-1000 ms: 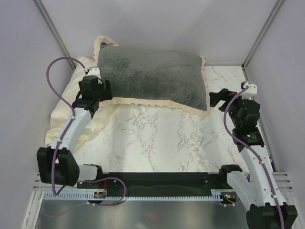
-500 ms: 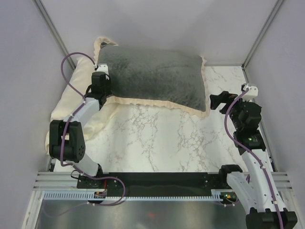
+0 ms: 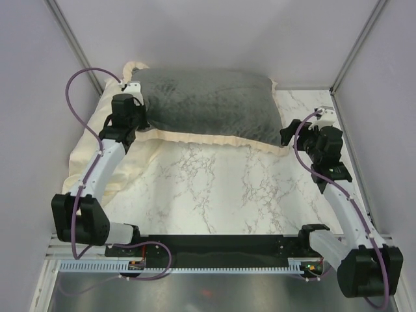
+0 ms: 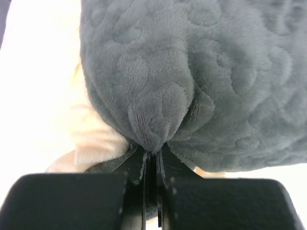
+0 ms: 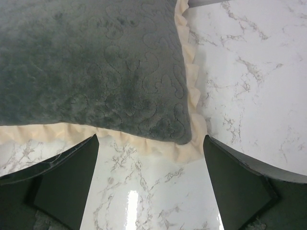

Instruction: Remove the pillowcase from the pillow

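Observation:
Next, I take the loose frilled corner (image 3: 278, 147) with my right gripper before both grippers lift the pillowcase's near edge, because my left gripper is holding only one near corner of the pillowcase (image 3: 152, 125).
The pillowcase (image 3: 208, 104) lies empty at the back of the table, dark grey face up, with a cream frill along its near edge. The pillow is not inside it. My left gripper (image 3: 138, 121) is at its left near corner. In the left wrist view that gripper (image 4: 152, 152) is shut on a pinched fold of the grey pillowcase (image 4: 201, 72). My right gripper (image 3: 286, 135) hovers at the right near corner, jaws wide apart. In the right wrist view that gripper (image 5: 150, 139) stands open over the frilled corner of the pillowcase (image 5: 86, 62), holding nothing.
A flat pale-yellow cloth (image 3: 91, 153) lies under and left of the pillowcase, reaching the table's left edge. White marble tabletop (image 3: 214, 188) fills the foreground. Grey walls and metal posts close in the back and both sides.
My left gripper has closed on a fold of the pillowcase's left near corner. My right gripper has moved in to the right near corner, still open. The pillowcase has shifted slightly.

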{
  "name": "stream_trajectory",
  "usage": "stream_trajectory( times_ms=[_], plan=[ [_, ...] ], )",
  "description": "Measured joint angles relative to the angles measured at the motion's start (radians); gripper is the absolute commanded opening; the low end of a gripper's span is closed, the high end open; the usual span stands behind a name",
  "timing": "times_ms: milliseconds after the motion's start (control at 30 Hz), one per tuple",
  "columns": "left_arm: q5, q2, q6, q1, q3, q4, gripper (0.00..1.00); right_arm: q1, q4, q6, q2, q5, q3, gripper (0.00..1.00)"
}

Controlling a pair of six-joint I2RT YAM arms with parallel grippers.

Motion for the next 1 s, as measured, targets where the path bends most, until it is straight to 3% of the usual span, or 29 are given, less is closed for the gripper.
stream_trajectory(
  times_ms=[333, 600, 700, 767, 800, 833, 867, 1000],
  plan=[
    [0.109, -0.191, -0.03, 0.0, -0.03, -0.174, 0.02, 0.0, 0.228, -0.063, 0.388, -0.055, -0.01, 0.98],
    [0.123, -0.204, -0.031, 0.0, -0.032, -0.2, 0.02, 0.0, 0.344, -0.082, 0.648, -0.152, 0.059, 0.98],
    [0.123, -0.205, -0.03, 0.0, -0.032, -0.201, 0.02, 0.0, 0.374, -0.083, 0.724, -0.216, 0.093, 0.79],
    [0.123, -0.205, -0.03, 0.0, -0.032, -0.208, 0.02, -0.001, 0.383, -0.082, 0.761, -0.256, 0.108, 0.48],
    [0.123, -0.205, -0.03, 0.0, -0.032, -0.211, 0.02, -0.001, 0.388, -0.081, 0.782, -0.288, 0.116, 0.19],
    [0.123, -0.205, -0.03, 0.0, -0.032, -0.214, 0.02, -0.001, 0.389, -0.083, 0.797, -0.311, 0.122, 0.07],
    [0.124, -0.204, -0.03, 0.0, -0.032, -0.216, 0.02, -0.001, 0.389, -0.072, 0.808, -0.335, 0.129, 0.0],
    [0.119, -0.205, -0.03, 0.0, -0.032, -0.222, 0.02, -0.006, 0.365, -0.069, 0.809, -0.371, 0.143, 0.0]
  ],
)
